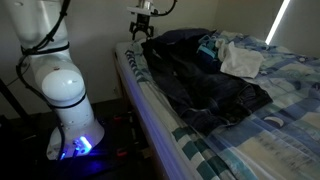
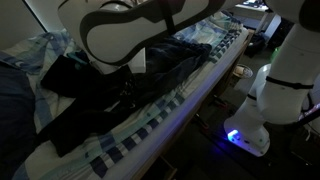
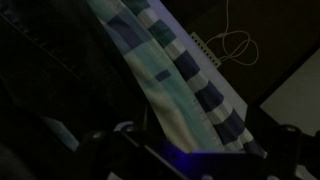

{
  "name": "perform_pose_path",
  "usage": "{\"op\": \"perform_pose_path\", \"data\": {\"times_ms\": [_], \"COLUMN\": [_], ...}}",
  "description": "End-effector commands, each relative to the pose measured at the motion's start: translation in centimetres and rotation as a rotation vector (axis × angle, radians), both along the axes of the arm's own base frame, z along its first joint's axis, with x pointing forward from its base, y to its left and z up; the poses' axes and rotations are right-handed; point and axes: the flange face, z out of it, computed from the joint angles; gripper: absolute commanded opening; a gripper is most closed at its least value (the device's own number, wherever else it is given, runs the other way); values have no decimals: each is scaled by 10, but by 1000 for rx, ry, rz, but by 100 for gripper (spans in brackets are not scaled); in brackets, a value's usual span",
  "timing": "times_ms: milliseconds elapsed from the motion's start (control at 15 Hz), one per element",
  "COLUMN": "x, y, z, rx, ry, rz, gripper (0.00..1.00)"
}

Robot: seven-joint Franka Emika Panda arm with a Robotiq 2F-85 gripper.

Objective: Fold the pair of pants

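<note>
The bed's striped edge [image 3: 194,112] is under my crooked gripper, past the pants. I should turn the gripper straight and move back over the pants' edge [image 3: 118,85] before I grip.
The dark pair of pants [image 1: 205,85] lies spread and partly bunched across the striped bed, and it shows in both exterior views [image 2: 100,95]. My gripper [image 1: 142,30] hangs in the air above the bed's corner, past one end of the pants and not touching them. Its fingers look spread, with nothing between them. In the wrist view the gripper [image 3: 190,150] looks down on the bed's striped edge [image 3: 185,65], with only dark finger tips at the bottom corners. In an exterior view the gripper shows dimly below the arm [image 2: 130,30].
A white cloth [image 1: 240,62] and a teal garment [image 1: 208,45] lie beyond the pants. The robot base [image 1: 78,140] stands beside the bed with a blue light [image 1: 80,145]. The floor by the bed holds a looped cable [image 3: 235,45].
</note>
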Motion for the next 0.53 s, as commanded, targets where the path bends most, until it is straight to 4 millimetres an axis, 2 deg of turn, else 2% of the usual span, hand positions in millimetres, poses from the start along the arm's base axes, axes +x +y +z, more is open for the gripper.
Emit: {"op": "perform_pose_path", "data": {"times_ms": [0, 200, 467], "x": [11, 18, 13], "y": [12, 26, 45], "z": [-17, -38, -73], "rx": [98, 137, 122], "ry": [-7, -14, 11], "rz": [56, 142, 295], "gripper": [100, 100, 100]}}
